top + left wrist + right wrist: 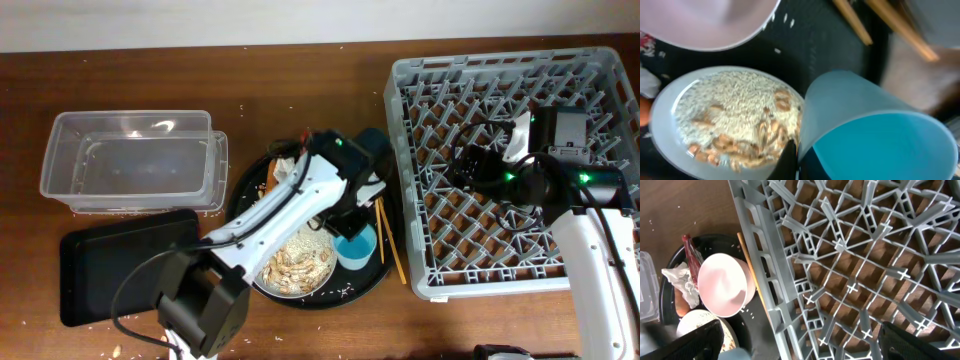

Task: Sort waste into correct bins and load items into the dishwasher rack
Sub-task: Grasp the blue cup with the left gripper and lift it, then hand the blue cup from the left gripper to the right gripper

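The dishwasher rack [475, 230] is under my right gripper, but my left gripper is holding the light-blue cup, so I should pass the cup [356, 251] to my right gripper first.
My left gripper [350, 222] is shut on the rim of the light-blue cup [358, 248], one finger inside and one outside [796, 161]; the cup [875, 135] is tilted over the round black tray. Beside it the grey-white plate [670, 115] holds rice and beige scraps [735, 125]. The pale pink bowl [722, 285], the tissue [682, 280] and the red wrapper [690, 252] lie further back on that tray. The chopsticks [388, 240] lie on the right side of the tray, next to the dishwasher rack [420, 200]. My right gripper [470, 165] is open and empty above the rack floor [805, 345].
The clear tub [130, 160] stands at the back left, with the shallow black tray [130, 265] in front of it. The round black tray [370, 285] sits mid-table against the rack's left wall. Rice grains are scattered on the wood.
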Available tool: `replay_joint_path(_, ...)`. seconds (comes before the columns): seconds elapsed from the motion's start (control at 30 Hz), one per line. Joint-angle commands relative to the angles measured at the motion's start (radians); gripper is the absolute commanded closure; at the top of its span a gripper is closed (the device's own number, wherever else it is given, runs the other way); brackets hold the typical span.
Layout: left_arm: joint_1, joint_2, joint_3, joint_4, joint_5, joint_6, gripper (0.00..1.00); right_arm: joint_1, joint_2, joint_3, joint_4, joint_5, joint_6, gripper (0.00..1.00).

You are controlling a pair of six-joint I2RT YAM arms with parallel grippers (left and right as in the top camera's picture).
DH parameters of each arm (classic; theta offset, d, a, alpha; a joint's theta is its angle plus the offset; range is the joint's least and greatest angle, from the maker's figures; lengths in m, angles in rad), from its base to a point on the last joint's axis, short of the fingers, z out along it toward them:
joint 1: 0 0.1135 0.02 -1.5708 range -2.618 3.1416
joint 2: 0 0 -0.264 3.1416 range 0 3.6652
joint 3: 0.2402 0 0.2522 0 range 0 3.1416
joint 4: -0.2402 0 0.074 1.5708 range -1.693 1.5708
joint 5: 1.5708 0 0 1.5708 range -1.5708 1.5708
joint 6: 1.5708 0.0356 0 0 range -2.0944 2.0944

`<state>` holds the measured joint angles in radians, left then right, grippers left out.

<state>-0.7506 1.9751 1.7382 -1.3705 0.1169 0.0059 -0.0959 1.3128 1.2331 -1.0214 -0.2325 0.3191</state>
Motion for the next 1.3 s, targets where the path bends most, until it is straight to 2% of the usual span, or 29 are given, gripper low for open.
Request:
replay_joint_path(0.0, 0.055, -0.003, 0.201, -0.097, 0.093, 0.044, 1.00, -0.005, 0.003, 0.022, 0.000, 0.005, 0.011, 0.02)
replay_joint_path(0.13, 0.175, -0.003, 0.334, -0.080, 0.221, -0.004, 1.00, -0.004, 0.003, 0.022, 0.004, -0.090, -0.012, 0.01)
replay_joint_path(0.23, 0.351, 0.002, 0.344, 0.053, 0.563, -0.066, 1.00, -0.004, 0.003, 0.022, 0.047, -0.290, -0.095, 0.00)
replay_joint_path(0.3, 0.465, 0.023, 0.341, 0.119, 0.836, -0.073, 1.00, -0.001, 0.003, 0.022, 0.119, -0.544, -0.193, 0.02)
replay_joint_path(0.4, 0.539, 0.051, 0.341, 0.121, 0.993, -0.072, 1.00, 0.017, 0.003, 0.022, 0.227, -0.774, -0.263, 0.06)
replay_joint_path(0.63, 0.546, 0.061, 0.341, 0.071, 1.126, -0.072, 1.00, 0.128, 0.003, 0.022, 0.452, -0.837, -0.263, 0.10)
replay_joint_path(0.8, 0.541, 0.061, 0.341, -0.011, 1.144, -0.072, 1.00, 0.174, 0.003, 0.022, 0.562, -0.829, -0.264, 0.09)
replay_joint_path(1.07, 0.541, 0.061, 0.341, -0.062, 1.233, -0.065, 1.00, 0.191, 0.020, 0.022, 0.567, -0.788, -0.263, 0.09)
replay_joint_path(1.27, 0.541, 0.061, 0.341, -0.132, 1.223, -0.057, 1.00, 0.210, 0.083, 0.022, 0.599, -0.799, -0.263, 0.09)
